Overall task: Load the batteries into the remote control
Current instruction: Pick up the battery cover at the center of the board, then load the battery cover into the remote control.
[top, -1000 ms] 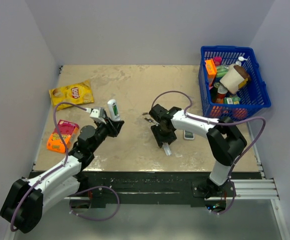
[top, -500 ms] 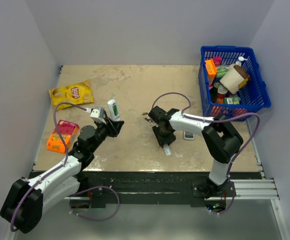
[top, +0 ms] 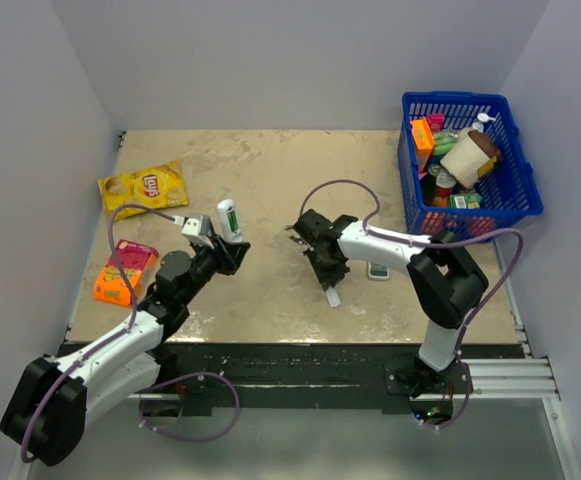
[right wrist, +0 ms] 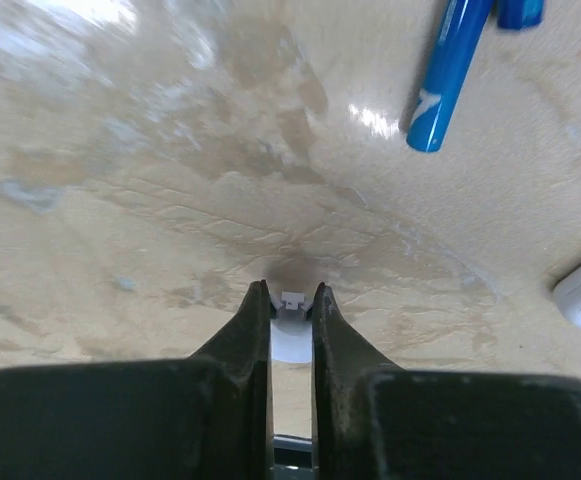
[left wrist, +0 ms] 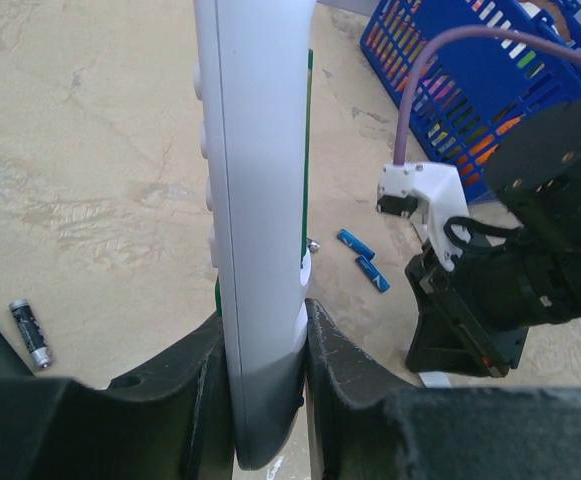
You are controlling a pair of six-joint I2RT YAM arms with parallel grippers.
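Note:
My right gripper is bringing the white cover [top: 333, 297] to the remote control and should keep going until the cover closes the remote control's open back [top: 233, 217]. That back faces the cover and has batteries inside.
My left gripper [top: 224, 250] is shut on the lower end of the white remote control [top: 228, 219] and holds it upright above the table. From the left wrist, the remote [left wrist: 255, 200] fills the gap between the jaws, and a green strip of the batteries [left wrist: 309, 150] shows along its open back. My right gripper [top: 326, 276] is down at the table's middle. It is shut on a thin white cover piece [right wrist: 292, 340] with a small clip tab at the fingertips. That piece's end [top: 332, 297] sticks out toward the near edge.
Two blue cells [left wrist: 355, 243] lie on the table between the arms, and a dark cell [left wrist: 30, 333] lies to the left. A grey-white remote [top: 378, 269] sits right of the right gripper. A full blue basket [top: 515, 190] stands back right; a chips bag [top: 142, 186] and an orange pack [top: 125, 270] lie left.
The right gripper's jaws have closed onto the white cover piece and the gripper has shifted slightly left. The left arm and the remote have stayed put.

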